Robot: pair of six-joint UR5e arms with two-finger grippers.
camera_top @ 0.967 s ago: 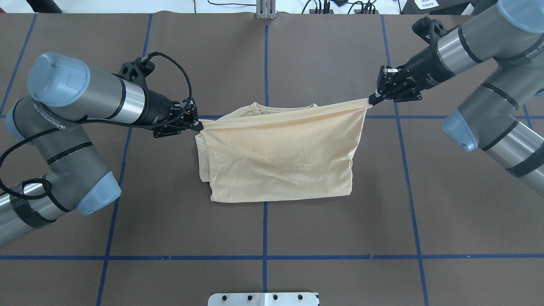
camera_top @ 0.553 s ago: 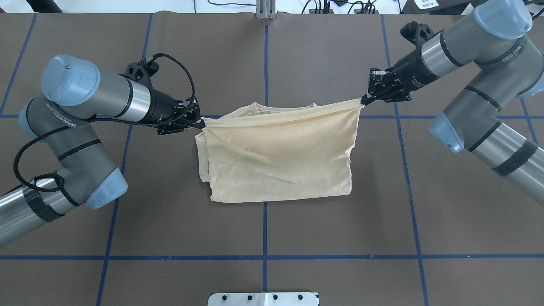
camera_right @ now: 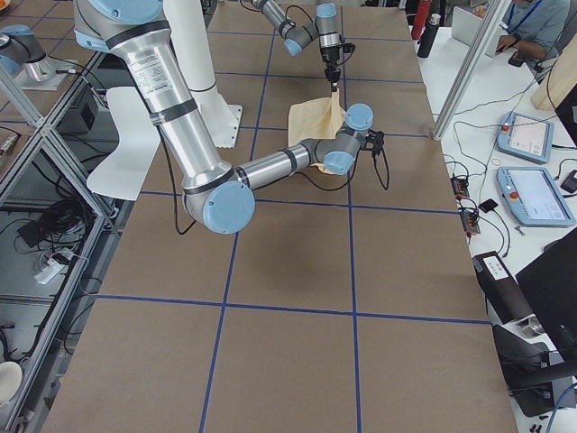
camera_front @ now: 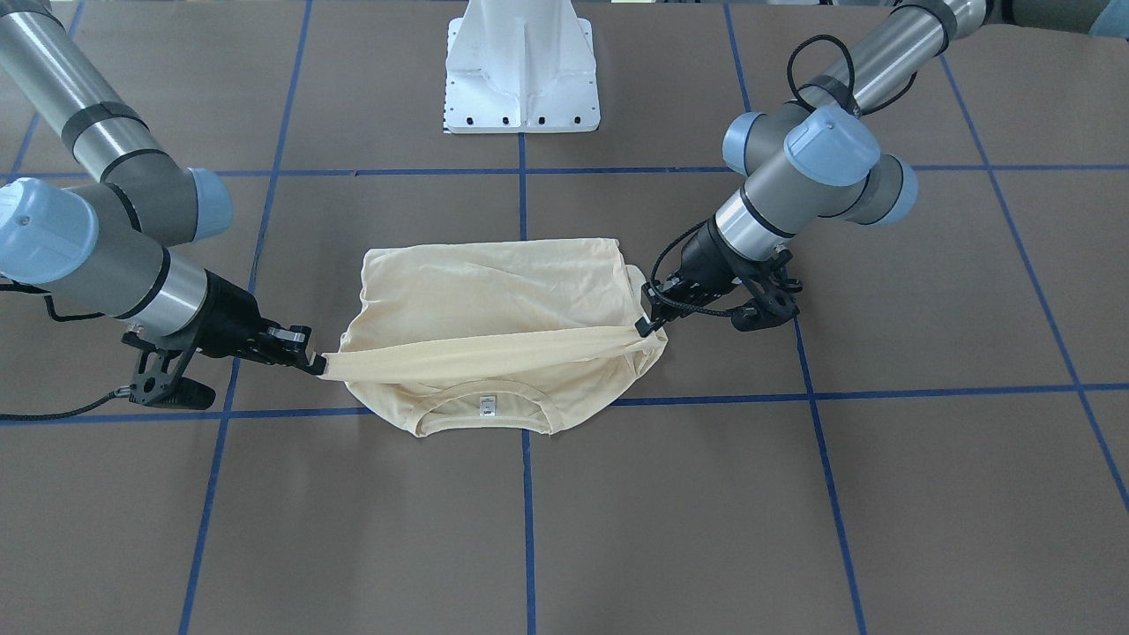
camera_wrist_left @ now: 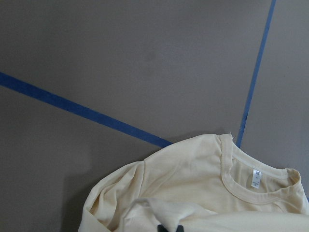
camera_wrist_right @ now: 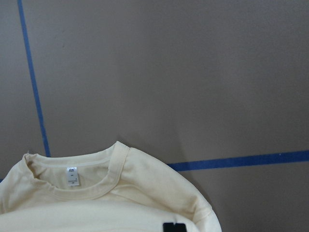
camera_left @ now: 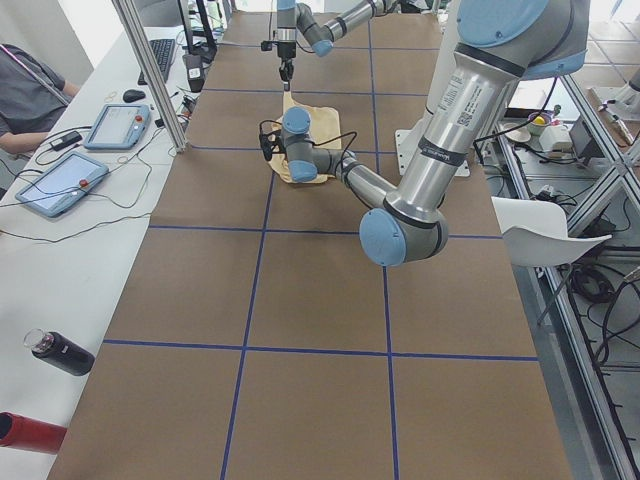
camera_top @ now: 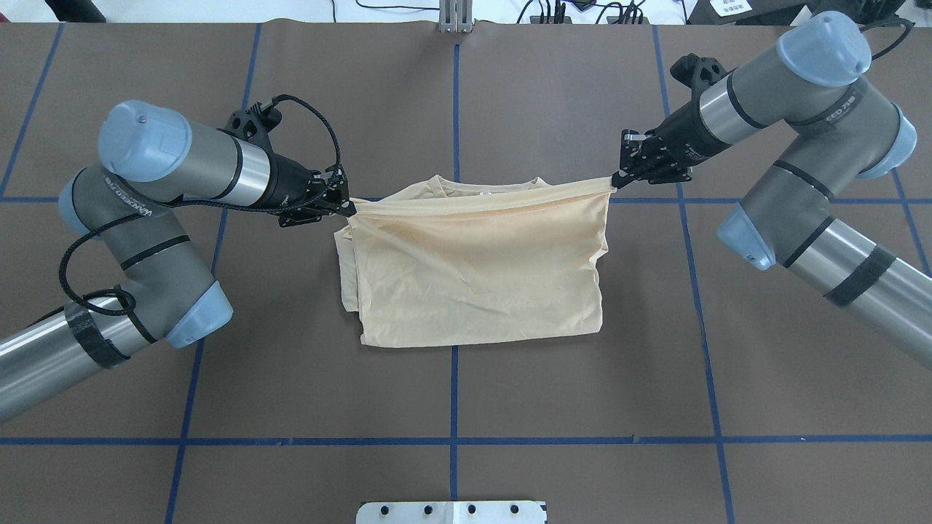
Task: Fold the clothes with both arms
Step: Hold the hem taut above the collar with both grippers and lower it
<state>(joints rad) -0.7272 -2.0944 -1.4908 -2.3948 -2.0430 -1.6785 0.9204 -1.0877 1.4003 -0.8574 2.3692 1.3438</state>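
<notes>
The folded edge [camera_front: 482, 356] is pulled tight alongside the neck, so my left gripper keeps lowering it over the white label [camera_front: 488, 406] and lets go once it lies flat.
The clothes are one cream long-sleeved shirt [camera_top: 473, 269] lying folded at the table's centre. Its ribbed neck and small white label [camera_front: 484, 405] face the far side. A folded edge of it is stretched into a taut band above the neck. My left gripper [camera_top: 348, 207] is shut on that band's left end, and my right gripper [camera_top: 617, 177] is shut on its right end. The front-facing view shows the left gripper [camera_front: 648, 324] and right gripper [camera_front: 313, 363] holding the band just over the table. Both wrist views look down on the collar [camera_wrist_left: 251, 181] and the label [camera_wrist_right: 72, 176].
Blue tape lines [camera_top: 454, 109] grid the brown table. The white pedestal base [camera_front: 522, 66] stands at the robot's side. Beyond the far edge are tablets [camera_left: 62, 183], a dark bottle [camera_left: 60, 352] and a seated person [camera_left: 30, 85].
Both grippers have drawn inward toward each other, the right one more, still holding the band. The band is shorter and sits a little less far over the collar. Both elbows swung inward.
</notes>
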